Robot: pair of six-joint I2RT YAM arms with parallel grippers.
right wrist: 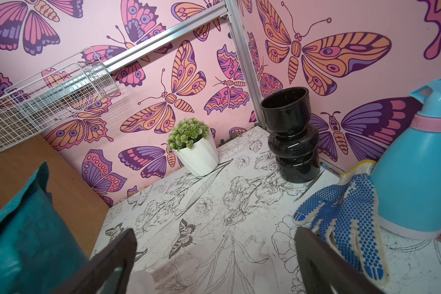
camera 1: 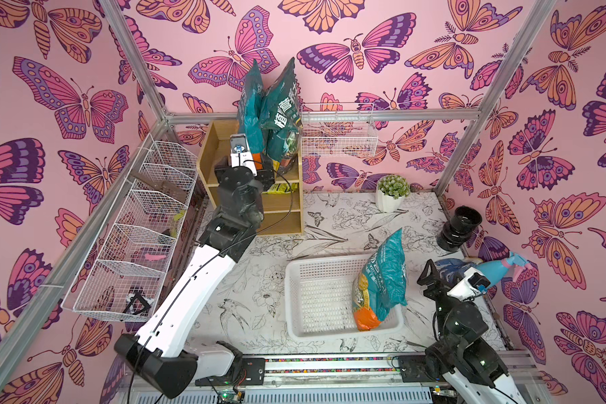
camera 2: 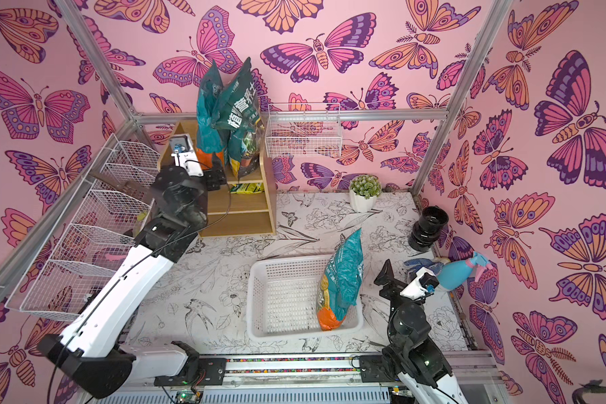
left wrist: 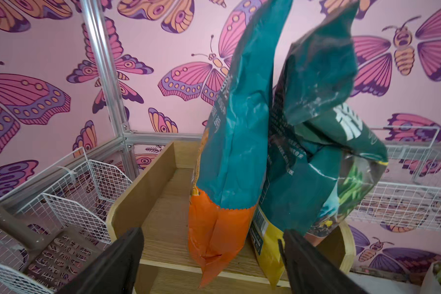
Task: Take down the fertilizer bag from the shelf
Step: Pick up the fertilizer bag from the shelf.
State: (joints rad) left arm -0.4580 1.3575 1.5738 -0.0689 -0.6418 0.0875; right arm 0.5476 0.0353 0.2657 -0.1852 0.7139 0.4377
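Observation:
My gripper will lift the teal bag away, and the darker green bag point(camera 1: 281, 118) will stay upright because the orange and yellow bottoms stand apart point(left wrist: 249, 247).
Two fertilizer bags stand upright on the top tier of the light-wood shelf point(camera 1: 249, 201): a teal one with an orange bottom point(left wrist: 229, 157) and a darker green one with a yellow bottom point(left wrist: 323, 165) beside it. In both top views they lean together point(camera 1: 251, 105) point(camera 2: 238, 115). My left gripper point(left wrist: 211, 254) is open at the front of that tier. The orange bottom lies between its fingers point(left wrist: 122, 257) without touching them. Another teal bag point(camera 1: 382, 280) leans in the white basket point(camera 1: 294, 280) on the table. My right gripper point(right wrist: 214, 254) hangs open over the table, holding nothing.
A yellow-green packet point(camera 1: 280, 189) lies on the shelf's middle tier. Wire baskets line the left wall point(camera 1: 137, 227) and one hangs on the back wall point(camera 1: 338, 133). A potted plant point(camera 1: 392, 192), black vase point(camera 1: 459, 227), spray bottle point(camera 1: 501, 269) and blue glove point(right wrist: 341, 216) stand at the right.

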